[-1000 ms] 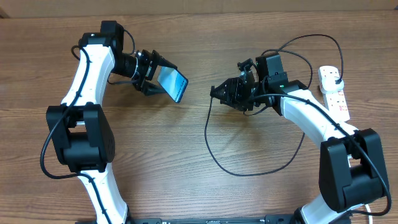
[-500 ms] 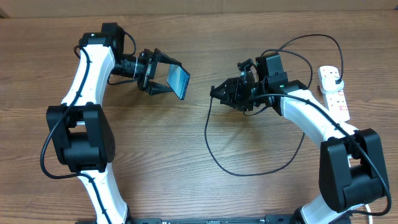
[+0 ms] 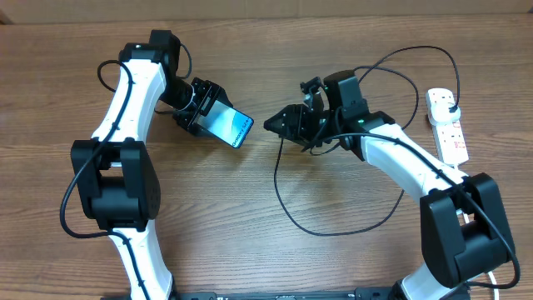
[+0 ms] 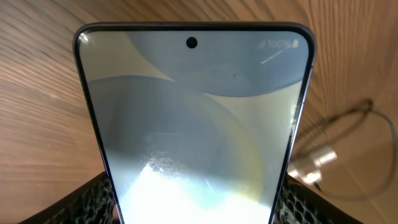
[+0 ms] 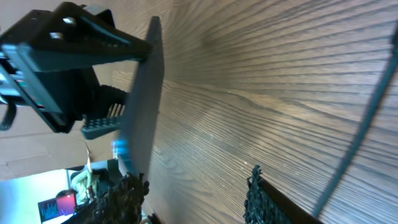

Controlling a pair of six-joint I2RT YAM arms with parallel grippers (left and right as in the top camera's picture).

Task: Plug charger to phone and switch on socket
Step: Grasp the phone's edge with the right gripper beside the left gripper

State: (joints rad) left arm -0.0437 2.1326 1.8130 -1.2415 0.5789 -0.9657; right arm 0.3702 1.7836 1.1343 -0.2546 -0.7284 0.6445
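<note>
My right gripper needs to grab the phone by the end (image 3: 241, 129) opposite its front camera (image 3: 203, 119) before my left gripper lets go, because only my left gripper is holding the phone up.
My left gripper (image 3: 215, 118) is shut on the phone (image 3: 230, 127) and holds it above the table, screen up, free short edge pointing right. In the left wrist view the lit screen (image 4: 193, 118) fills the frame between my fingers (image 4: 196, 214). My right gripper (image 3: 273, 126) sits just right of that edge, open near the end of the charger cable (image 3: 287, 208). The connector is hidden behind the phone in the left wrist view (image 4: 314, 167). The right wrist view shows the phone edge-on (image 5: 148, 93), my fingertips (image 5: 189, 190) apart over wood and the cable (image 5: 360, 124); the connector shows at the right edge there.
The white socket strip (image 3: 446, 127) lies at the far right with the charger's black plug (image 3: 450, 102) in its far end. The cable loops across the table's middle and arcs behind my right arm. The table's back edge is close behind both arms.
My left arm has swung right and tilted the phone further screen up. My right gripper has moved left, so the gap to the phone is smaller.
</note>
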